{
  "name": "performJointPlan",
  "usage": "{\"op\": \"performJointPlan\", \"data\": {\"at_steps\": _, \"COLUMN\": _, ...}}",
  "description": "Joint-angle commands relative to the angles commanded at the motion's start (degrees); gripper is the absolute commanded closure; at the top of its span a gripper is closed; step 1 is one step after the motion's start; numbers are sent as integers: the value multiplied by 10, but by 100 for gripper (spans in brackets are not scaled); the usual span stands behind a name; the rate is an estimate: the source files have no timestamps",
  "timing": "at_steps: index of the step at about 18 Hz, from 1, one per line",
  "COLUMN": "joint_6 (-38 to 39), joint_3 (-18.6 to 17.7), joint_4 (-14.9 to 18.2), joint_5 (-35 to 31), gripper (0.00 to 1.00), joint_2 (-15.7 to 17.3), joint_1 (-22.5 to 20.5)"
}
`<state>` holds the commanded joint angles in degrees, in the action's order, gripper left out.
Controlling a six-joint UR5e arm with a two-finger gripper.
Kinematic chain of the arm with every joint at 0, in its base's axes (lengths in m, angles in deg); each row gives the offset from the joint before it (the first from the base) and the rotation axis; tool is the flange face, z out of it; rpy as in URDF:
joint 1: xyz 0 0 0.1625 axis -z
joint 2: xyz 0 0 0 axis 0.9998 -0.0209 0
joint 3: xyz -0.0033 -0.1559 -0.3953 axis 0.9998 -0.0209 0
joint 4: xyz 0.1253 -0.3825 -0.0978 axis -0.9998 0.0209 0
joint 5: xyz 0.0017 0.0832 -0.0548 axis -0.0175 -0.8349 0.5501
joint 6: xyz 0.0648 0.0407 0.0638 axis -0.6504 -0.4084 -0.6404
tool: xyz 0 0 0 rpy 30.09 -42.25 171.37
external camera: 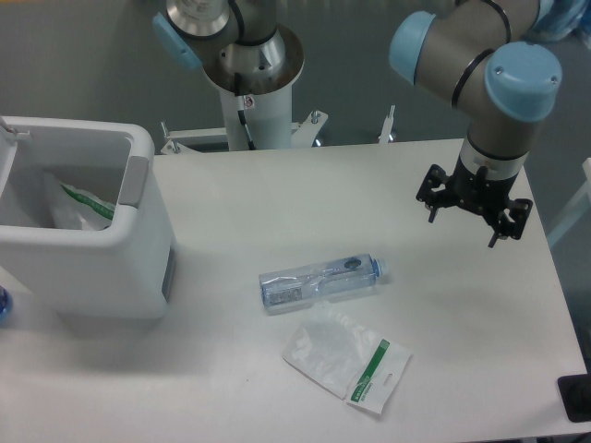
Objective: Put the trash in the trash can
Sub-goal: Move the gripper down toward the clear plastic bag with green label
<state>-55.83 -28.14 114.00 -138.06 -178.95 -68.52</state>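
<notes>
The flat white pouch's upper part (325,332) is thin and creased, so the pouch (349,358) will hang down as a long, limp sheet when I pick it up.
A crushed clear plastic bottle (319,280) with a pale blue label and cap lies on its side near the middle of the white table. Just in front of it lies a flat white pouch (346,362) with a green stripe. The white boxy trash can (111,277) stands at the left, with a grey panel on its rim. Another white, green-striped pouch (78,200) rests inside it. My gripper (462,231) hangs above the table's right side, well to the right of the bottle. Its thin black fingers are apart and hold nothing.
The arm's white pedestal (254,101) stands at the table's back edge. A small blue object (3,303) shows at the left border beside the bin. A black object (577,397) sits off the front right corner.
</notes>
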Motion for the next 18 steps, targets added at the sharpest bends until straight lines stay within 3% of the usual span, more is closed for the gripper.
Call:
{"op": "performJointPlan", "data": {"at_steps": 5, "joint_6": 11, "joint_3": -1, "joint_4": 1, "joint_5": 5, "gripper": 0, "joint_2": -4, "joint_1": 18}}
{"op": "performJointPlan", "data": {"at_steps": 8, "joint_6": 75, "joint_3": -2, "joint_4": -5, "joint_5": 11, "gripper": 0, "joint_2": -17, "joint_1": 37}}
{"op": "performJointPlan", "data": {"at_steps": 12, "joint_6": 193, "joint_3": -10, "joint_4": -57, "joint_5": 13, "gripper": 0, "joint_2": -33, "joint_1": 71}}
{"op": "performJointPlan", "data": {"at_steps": 18, "joint_6": 311, "joint_3": -10, "joint_4": -92, "joint_5": 9, "gripper": 0, "joint_2": -76, "joint_1": 134}}
